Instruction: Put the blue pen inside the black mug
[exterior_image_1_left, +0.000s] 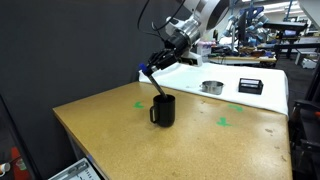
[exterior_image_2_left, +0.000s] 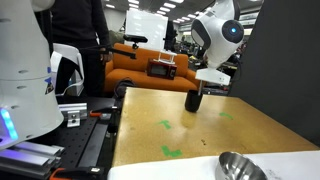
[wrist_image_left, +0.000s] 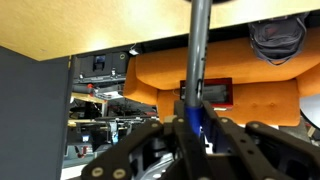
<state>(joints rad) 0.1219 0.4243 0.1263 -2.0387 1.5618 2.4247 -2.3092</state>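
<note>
I should lift the pen clear first, because the blue pen's lower end (exterior_image_1_left: 162, 92) slants at the black mug's rim. Then my gripper should move over the mug's opening (exterior_image_1_left: 166, 96) before it goes down.
The black mug (exterior_image_1_left: 163, 110) stands upright on the wooden table (exterior_image_1_left: 200, 140), handle towards the left; it also shows in an exterior view (exterior_image_2_left: 193, 99). My gripper (exterior_image_1_left: 153, 67) hangs just above and behind the mug, shut on the blue pen (exterior_image_1_left: 158, 84). The pen slants down from the jaws, its lower end at the mug's rim. In the wrist view the pen (wrist_image_left: 197, 50) runs straight up from between the closed fingers (wrist_image_left: 195, 128), blue at the jaws and grey further out. A sliver of the mug shows at the top edge of the wrist view.
A shallow metal bowl (exterior_image_1_left: 211, 87) and a flat black box (exterior_image_1_left: 250, 86) sit at the table's far side; the bowl also shows in an exterior view (exterior_image_2_left: 240, 167). Green tape marks (exterior_image_1_left: 223, 122) lie on the tabletop. A black curtain stands behind, an orange couch (exterior_image_2_left: 140, 70) beyond.
</note>
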